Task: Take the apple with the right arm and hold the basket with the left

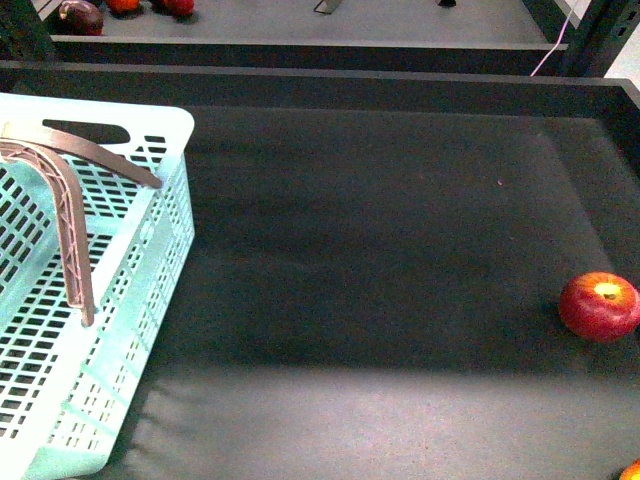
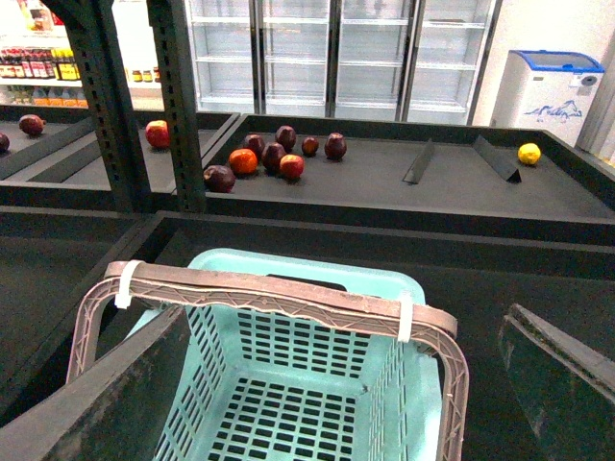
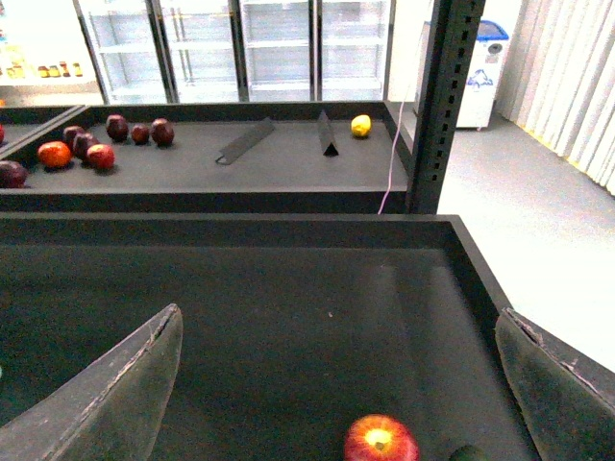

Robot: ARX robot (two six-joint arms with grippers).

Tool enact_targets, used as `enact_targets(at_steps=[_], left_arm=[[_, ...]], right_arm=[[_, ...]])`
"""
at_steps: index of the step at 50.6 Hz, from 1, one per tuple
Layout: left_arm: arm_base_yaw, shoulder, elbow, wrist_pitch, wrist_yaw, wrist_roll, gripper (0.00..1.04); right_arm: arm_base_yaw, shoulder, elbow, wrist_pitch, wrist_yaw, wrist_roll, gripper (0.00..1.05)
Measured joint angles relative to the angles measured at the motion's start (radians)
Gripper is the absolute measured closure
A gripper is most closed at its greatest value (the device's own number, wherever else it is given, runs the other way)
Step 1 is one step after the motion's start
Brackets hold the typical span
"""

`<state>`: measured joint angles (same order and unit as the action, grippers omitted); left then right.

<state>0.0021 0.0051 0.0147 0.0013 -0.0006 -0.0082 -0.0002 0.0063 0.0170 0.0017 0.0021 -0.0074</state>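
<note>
The handle's end meets the middle of the basket's rim, so the basket will hang with its opening facing up when I lift the handle.
The red apple with a yellow stem patch rests on the dark tray floor at the far right of the front view. My right gripper is open above the tray, and the apple lies between its wide-spread fingers, untouched. The pale aqua basket stands at the left with its brown latticed handle raised. My left gripper is open and hovers over the basket. The handle runs across between its fingers without contact. Neither arm shows in the front view.
The dark tray's far wall and right wall bound the floor. An orange fruit peeks in at the front right corner. A rear shelf holds several fruits, a yellow fruit and a shelf post.
</note>
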Motion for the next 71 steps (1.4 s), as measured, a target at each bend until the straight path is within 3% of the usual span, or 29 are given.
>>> enact_targets(at_steps=[2,4,7,11,18,32,51,71], left_arm=[[0.0,0.0,0.0,0.0,0.0,-0.001,0.07],[0.006,0.045,0.038,-0.109,0.06,-0.1,0.07],[-0.005,0.213,0.123,-0.265,0.113,-0.408,0.07],[-0.009,0.393,0.18,-0.195,0.138,-0.75,0.07],[0.035,0.606,0.261,-0.044,0.181,-0.972,0.07],[0.182,1.185,0.39,0.216,0.183,-1.191,0.07],[0.162,1.555,0.592,0.307,0.156,-1.266,0.07],[0.15,1.669,0.674,0.301,0.146,-1.28,0.07]], right_arm=[[0.0,0.0,0.0,0.0,0.0,0.0,0.09],[0.0,0.0,0.0,0.0,0.0,0.0,0.09],[0.0,0.0,0.0,0.0,-0.002,0.0,0.09],[0.0,0.0,0.0,0.0,-0.001,0.0,0.09],[0.0,0.0,0.0,0.0,-0.001,0.0,0.09],[0.0,0.0,0.0,0.0,-0.001,0.0,0.09],[0.0,0.0,0.0,0.0,-0.001,0.0,0.09],[0.0,0.0,0.0,0.0,-0.001,0.0,0.09]])
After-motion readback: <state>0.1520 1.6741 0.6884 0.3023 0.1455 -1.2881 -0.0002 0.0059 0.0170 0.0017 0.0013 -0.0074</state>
